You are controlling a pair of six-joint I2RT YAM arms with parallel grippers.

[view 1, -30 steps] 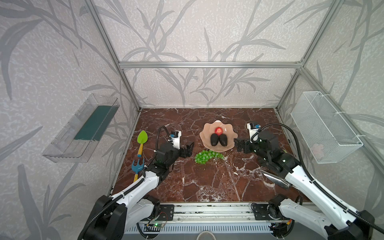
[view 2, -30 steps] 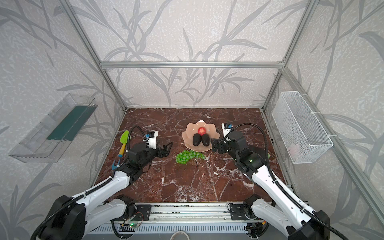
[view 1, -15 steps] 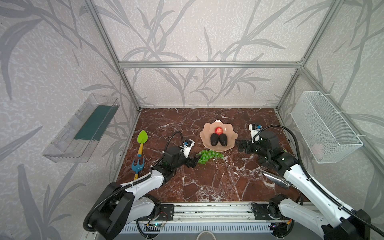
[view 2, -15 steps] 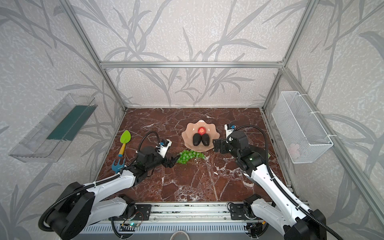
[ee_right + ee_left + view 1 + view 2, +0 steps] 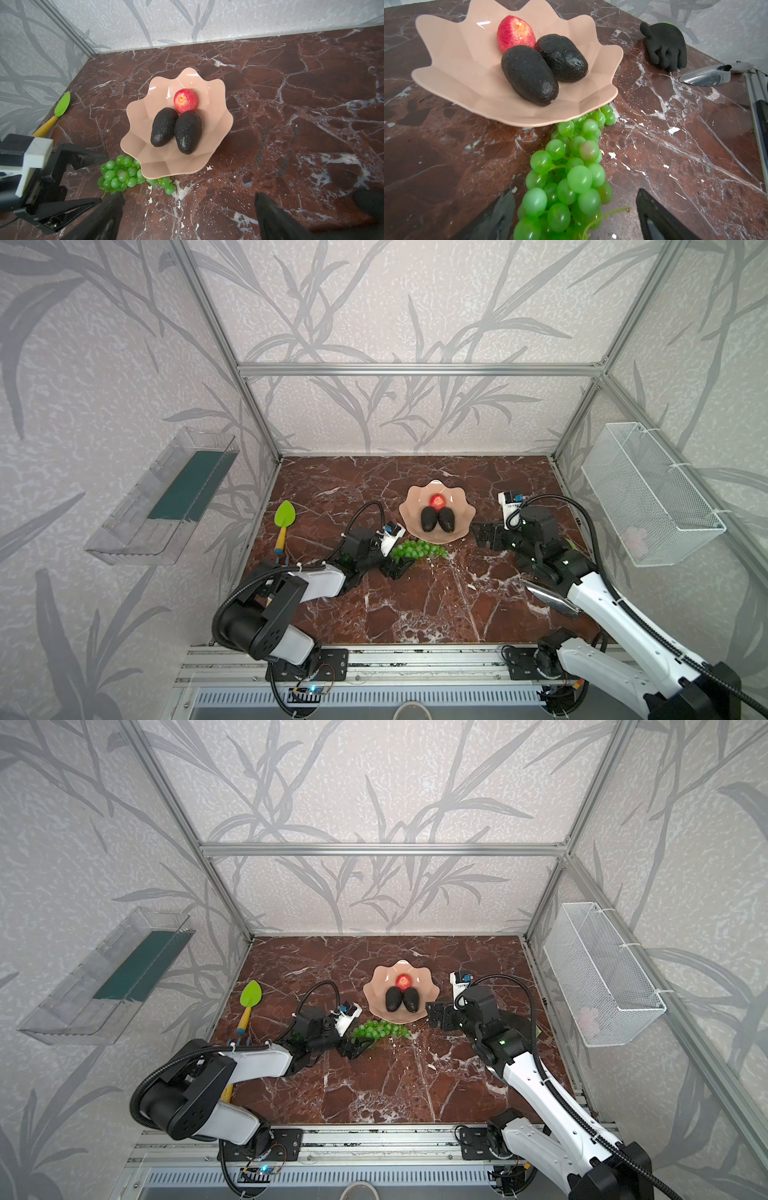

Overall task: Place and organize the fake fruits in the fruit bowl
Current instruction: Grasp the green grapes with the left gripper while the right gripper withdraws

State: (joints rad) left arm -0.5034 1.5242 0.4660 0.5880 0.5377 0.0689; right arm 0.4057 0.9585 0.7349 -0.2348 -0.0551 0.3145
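My left gripper is to grip the green grapes by their stem end (image 5: 404, 549) and pull them back clear before lifting, because they lie partly under the fruit bowl's near rim (image 5: 425, 541).
The peach-pink fruit bowl (image 5: 409, 512) (image 5: 216, 116) stands mid-table and holds a red apple (image 5: 437, 501) (image 5: 515, 33) and two dark avocados (image 5: 429, 519) (image 5: 446, 519) side by side. The green grapes (image 5: 415, 549) (image 5: 376, 1029) (image 5: 566, 182) lie on the marble against the bowl's near rim, partly under it. My left gripper (image 5: 402, 556) (image 5: 575, 216) is open, low at the bunch's stem end. Its fingers stand on either side of the grapes, with a gap on one side. Right of the bowl my right gripper (image 5: 482, 533) (image 5: 187, 218) is open and empty above bare marble.
A green spade (image 5: 284, 520) and a blue rake (image 5: 280, 560) lie at the left edge. A black glove (image 5: 664, 45) and a metal trowel (image 5: 548, 597) lie by the right arm. On the side walls hang a clear tray (image 5: 166, 497) and a wire basket (image 5: 648, 493).
My left arm has reached right and down, bringing its open gripper from left of the grapes to around their stem end. The right arm has barely moved.
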